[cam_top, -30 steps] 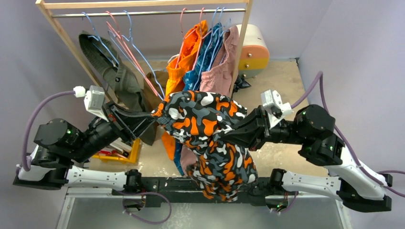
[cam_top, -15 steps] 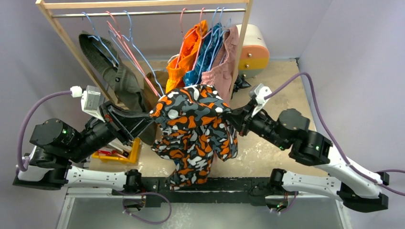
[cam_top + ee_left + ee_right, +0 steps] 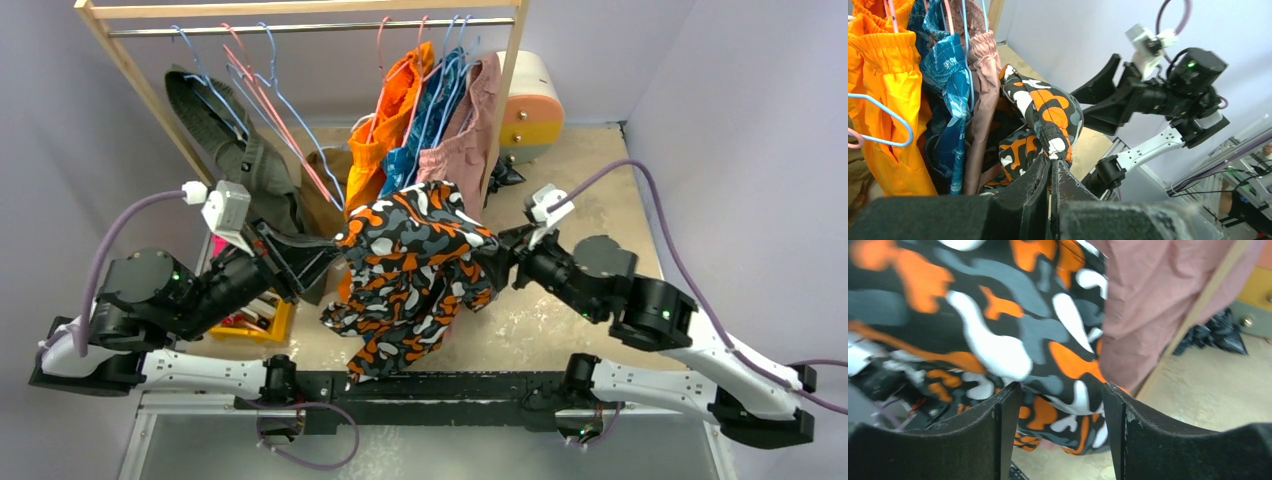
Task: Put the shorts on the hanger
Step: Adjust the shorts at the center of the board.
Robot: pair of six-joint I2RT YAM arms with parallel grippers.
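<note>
The right gripper's open fingers point at a loose fold of the camouflage shorts, so the left gripper should move the shorts' waistband inward for the right gripper to grab.
The camouflage shorts hang in the air in front of the clothes rack, drooping toward the near edge. My left gripper is shut on their waistband edge, fingertips pressed together around the fabric. My right gripper stands open at the shorts' right side; in the right wrist view the printed cloth lies just beyond the spread fingers, with nothing pinched. Empty light-blue wire hangers hang on the rail at the left; another blue hanger shows in the left wrist view.
A wooden rack holds orange shorts, blue shorts and dusty-pink shorts. An olive garment hangs at the left with pink-red hangers. A yellow bin sits below my left arm. A small drawer chest stands behind.
My right gripper has opened and let go of the shorts, drawing slightly back. The shorts now hang from my left gripper alone, which has shifted right.
</note>
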